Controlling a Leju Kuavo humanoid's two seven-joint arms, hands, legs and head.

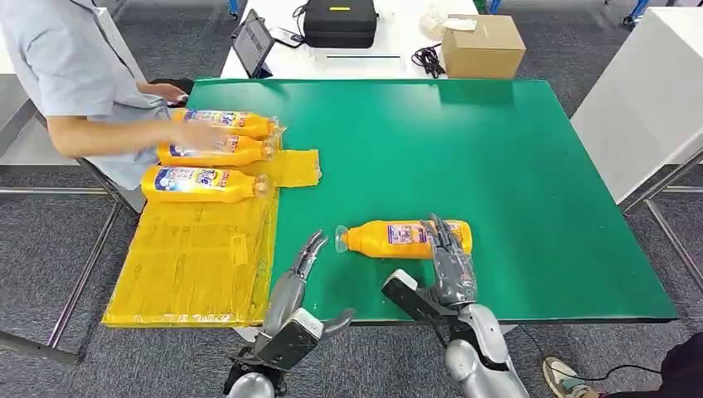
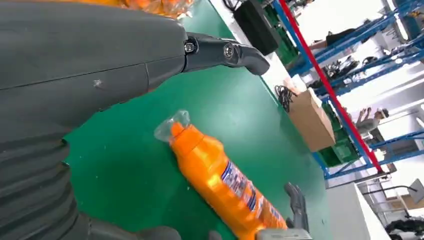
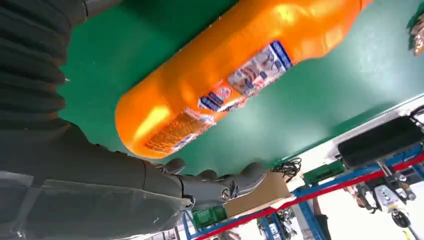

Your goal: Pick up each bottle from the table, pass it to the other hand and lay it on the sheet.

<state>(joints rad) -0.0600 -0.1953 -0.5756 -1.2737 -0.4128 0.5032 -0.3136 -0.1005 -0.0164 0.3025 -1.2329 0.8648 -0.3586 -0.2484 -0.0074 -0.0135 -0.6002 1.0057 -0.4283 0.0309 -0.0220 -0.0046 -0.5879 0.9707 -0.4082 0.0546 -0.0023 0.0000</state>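
I expect the orange bottle (image 1: 408,240) to bring its hidden blue label up when I turn it over, because it shows a small label on top (image 1: 407,234).
One orange bottle (image 1: 390,238) (image 2: 220,180) (image 3: 225,75) lies on its side on the green table (image 1: 464,149), near the front edge, with its cap toward the yellow sheet (image 1: 191,265). My right hand (image 1: 452,265) (image 3: 100,195) reaches over the bottle's base end with its fingers (image 3: 220,187) spread past the bottle and not closed on it. Left of the cap, my left hand (image 1: 294,286) (image 2: 75,60) hovers open, fingers straight, a short gap from the bottle. Three more orange bottles (image 1: 199,183) lie side by side at the sheet's far end.
A person sits at the left and moves a hand (image 1: 195,133) over the bottles on the sheet. Behind the green table a white table holds a cardboard box (image 1: 482,46), a black case (image 1: 340,22) and a tablet (image 1: 253,41). Another white table (image 1: 647,99) stands at the right.
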